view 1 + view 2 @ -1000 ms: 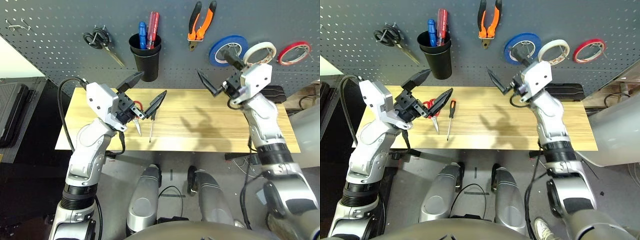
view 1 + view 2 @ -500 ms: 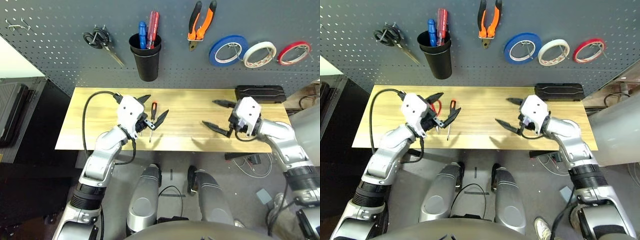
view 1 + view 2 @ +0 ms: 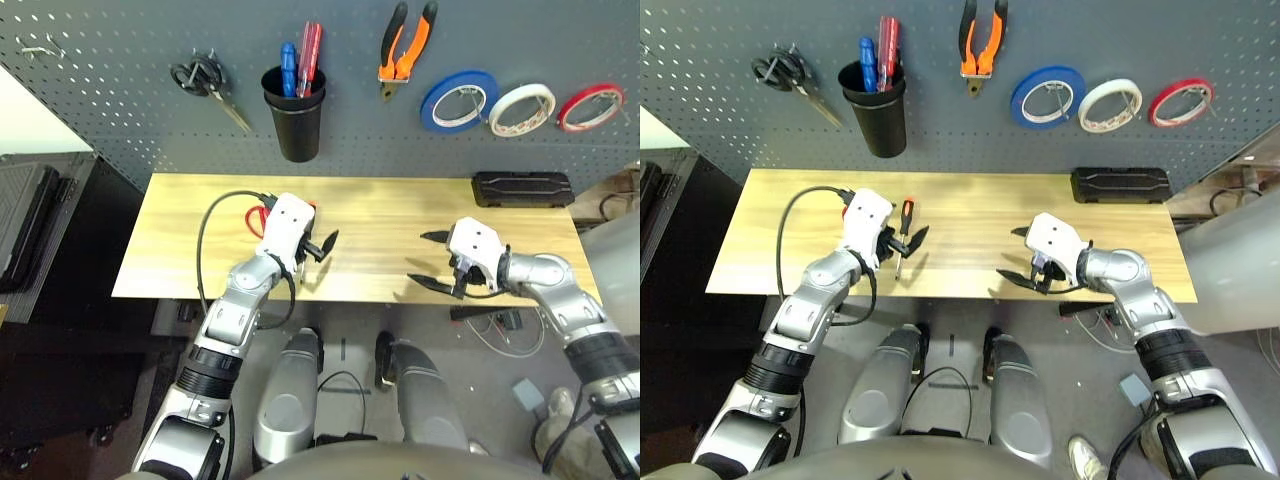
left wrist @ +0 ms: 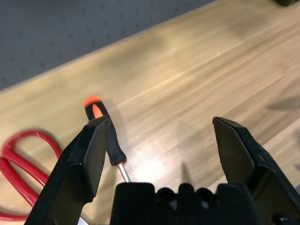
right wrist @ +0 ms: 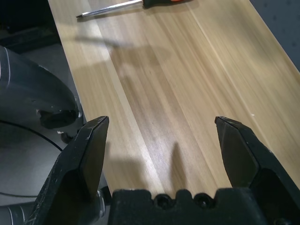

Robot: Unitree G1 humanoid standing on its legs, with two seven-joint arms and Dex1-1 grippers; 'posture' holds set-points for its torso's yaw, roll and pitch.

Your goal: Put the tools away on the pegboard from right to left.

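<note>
The black cup has blue and red handles [image 3: 299, 68] sticking up from it, so I expect the slim screwdriver [image 4: 107, 132] to stand in the cup with its handle up when I lower it in.
The pegboard [image 3: 100, 120] holds the white tape roll [image 3: 520, 108] and the orange-and-black pliers [image 3: 405, 45] on hooks. The slim screwdriver [image 3: 904, 214] lies on the wooden table [image 3: 390, 215], with the red-handled scissors [image 3: 257, 216] just left of it. My left gripper [image 3: 312, 248] hovers open low over the screwdriver. In the left wrist view the orange-tipped handle [image 4: 104, 133] sits by one finger [image 4: 89, 154] and the scissors [image 4: 18, 159] lie beyond. My right gripper [image 3: 420, 258] is open and empty above the table's front edge, right of centre.
A black cup [image 3: 297, 120] with blue and red screwdrivers hangs on the pegboard, black-handled scissors [image 3: 200, 80] to its left. Blue tape [image 3: 455, 100] and red tape [image 3: 588, 105] flank the white roll. A black case [image 3: 522, 188] lies at the table's back right.
Both arms came down from pegboard height to the table. The right gripper left the white tape roll on its hook. The left gripper moved right and lower, over the screwdriver.
</note>
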